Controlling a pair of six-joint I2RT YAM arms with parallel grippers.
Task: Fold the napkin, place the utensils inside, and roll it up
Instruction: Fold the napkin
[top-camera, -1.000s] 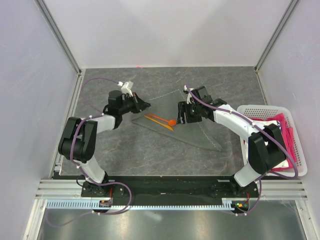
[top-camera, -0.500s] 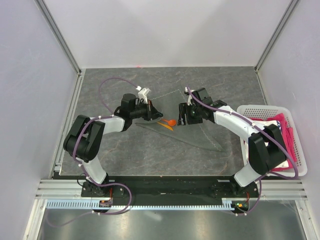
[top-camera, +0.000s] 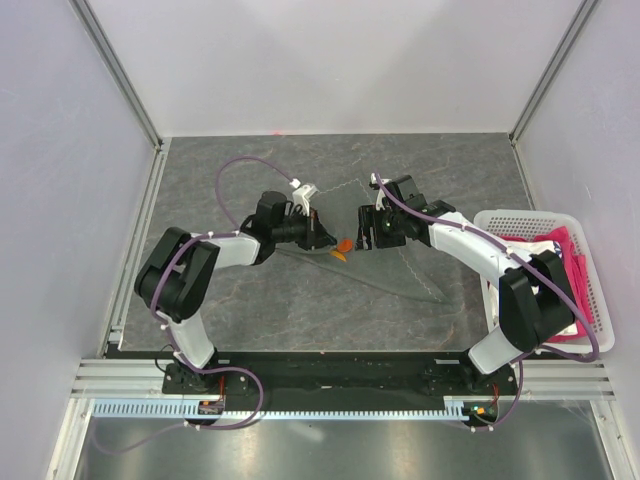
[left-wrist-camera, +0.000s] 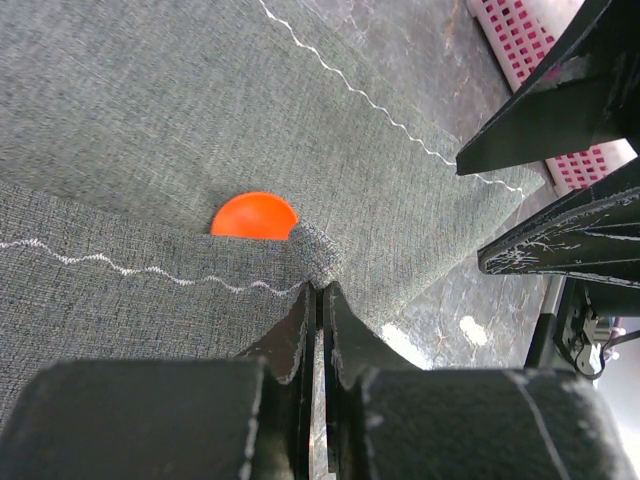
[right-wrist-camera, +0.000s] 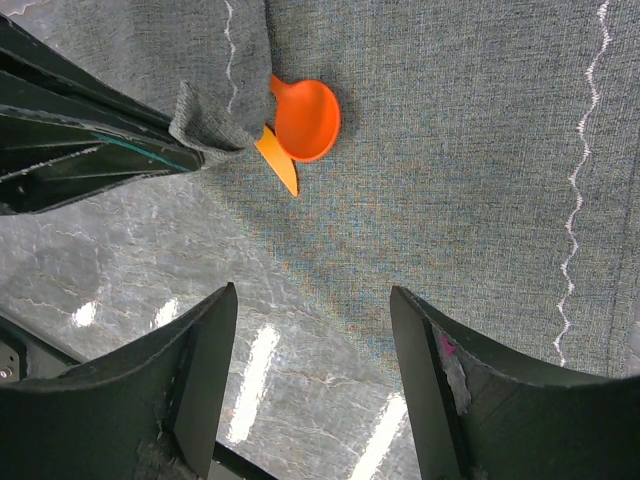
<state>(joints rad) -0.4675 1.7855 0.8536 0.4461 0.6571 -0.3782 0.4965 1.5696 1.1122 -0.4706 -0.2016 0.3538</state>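
The pointed orange tip (top-camera: 339, 256) of the utensil still sticks out, and my left gripper has the napkin's flap (right-wrist-camera: 205, 128) by its corner. The gripper should keep pulling until the flap covers the tip.
The dark grey napkin (top-camera: 400, 265) lies partly folded on the table, its pale hem showing in both wrist views (left-wrist-camera: 150, 100) (right-wrist-camera: 450, 150). My left gripper (top-camera: 318, 232) (left-wrist-camera: 320, 290) is shut on a corner of the napkin, and the flap it holds is drawn over the orange utensils (top-camera: 342, 246). Only the spoon's round bowl (left-wrist-camera: 254, 214) (right-wrist-camera: 307, 120) and a pointed orange tip (right-wrist-camera: 282, 165) stick out from under the flap (right-wrist-camera: 215, 110). My right gripper (top-camera: 372, 232) (right-wrist-camera: 312, 295) stands open just right of the spoon, over the napkin's near edge, with nothing between its fingers.
A white basket (top-camera: 500, 215) with pink fabric (top-camera: 565, 250) stands at the table's right edge, beside the right arm. The two grippers are close together, with the right one's fingers (left-wrist-camera: 540, 100) in the left wrist view. Pale walls enclose the table.
My left gripper has moved to the right with the napkin's corner, drawing the flap over the utensils until only their right ends show. The right arm has not moved.
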